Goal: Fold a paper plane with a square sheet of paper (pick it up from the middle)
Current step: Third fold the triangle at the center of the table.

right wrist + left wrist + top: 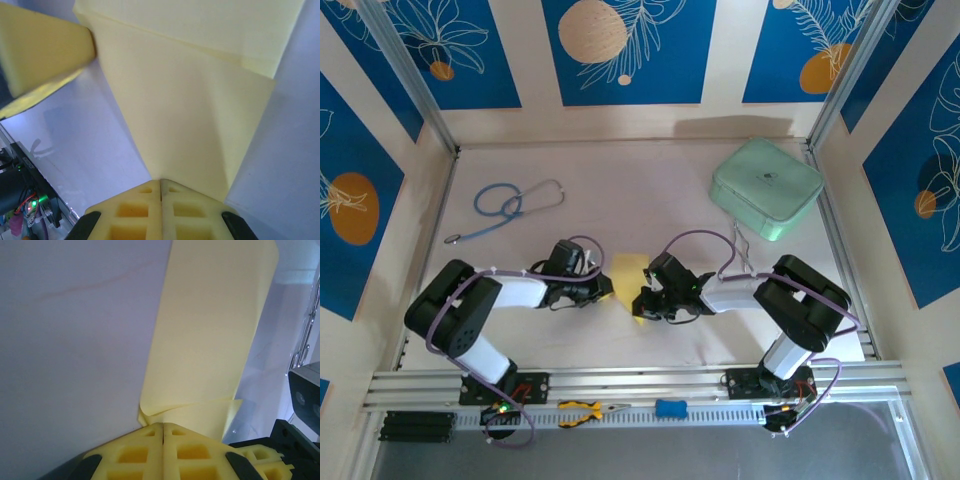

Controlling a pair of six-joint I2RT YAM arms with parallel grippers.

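My left gripper should move back over the folded layers [197, 412] and push them down flat, because the fold curls open [156, 413] at the paper's edge by its fingers.
The pale-yellow square sheet of paper [626, 270] lies folded over in layers at the middle of the table, between my two grippers. My left gripper [608, 290] meets its left edge and my right gripper [642, 302] its near right end. In the left wrist view the jaws [163, 425] are pressed together at a curled fold of the paper [210, 330]. The right wrist view has the paper [190, 115] narrowing down into the shut right gripper [161, 181], and a left fingertip [45, 50] touches the paper's edge. Whether it has a paper plane's shape I cannot tell.
A mint-green case [766, 187] stands at the back right. A blue stethoscope [505, 205] lies at the back left. Yellow-handled pliers [585, 410] and a small blue block [670, 408] rest on the front rail. A thin metal object [742, 255] lies near the right arm.
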